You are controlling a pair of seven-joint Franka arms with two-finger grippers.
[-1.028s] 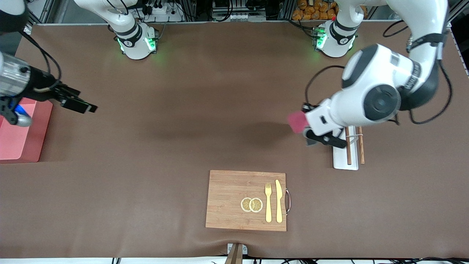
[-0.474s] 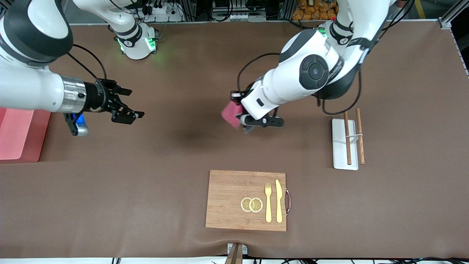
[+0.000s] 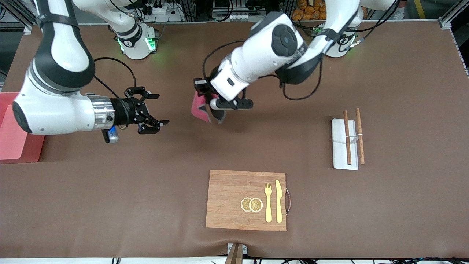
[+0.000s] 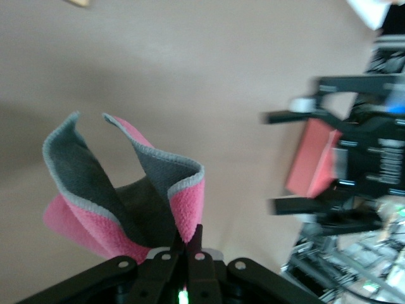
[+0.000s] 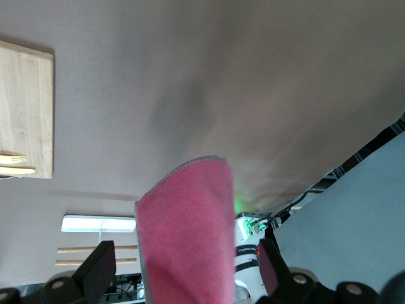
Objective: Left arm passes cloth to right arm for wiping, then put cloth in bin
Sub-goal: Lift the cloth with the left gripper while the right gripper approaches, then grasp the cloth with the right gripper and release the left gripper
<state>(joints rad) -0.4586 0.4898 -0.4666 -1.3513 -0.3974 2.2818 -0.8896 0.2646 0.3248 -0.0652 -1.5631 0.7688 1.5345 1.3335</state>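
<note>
Loose corners hang apart below my left gripper, so the cloth (image 3: 200, 107) will flare into separate flaps when I carry it with my right gripper.
The magenta-pink cloth (image 3: 202, 106) with grey edging hangs folded from my left gripper (image 3: 215, 108), which is shut on it above the bare mat at mid-table. In the left wrist view the cloth (image 4: 126, 190) rises from the closed fingertips (image 4: 197, 235). My right gripper (image 3: 158, 109) is open and empty, level with the cloth and pointing at it, a short gap apart. In the right wrist view the cloth (image 5: 186, 234) shows ahead, between the spread fingers (image 5: 101, 269). The salmon-pink bin (image 3: 14, 128) stands at the right arm's end of the table.
A bamboo cutting board (image 3: 229, 200) with lemon slices (image 3: 251, 204), a yellow fork (image 3: 268, 202) and a knife (image 3: 279, 201) lies near the front camera. A white tray (image 3: 339, 146) with two brown sticks lies toward the left arm's end.
My left arm has carried the cloth from beside the white tray toward mid-table. My right arm has swung from over the bin toward the cloth, fingers open.
</note>
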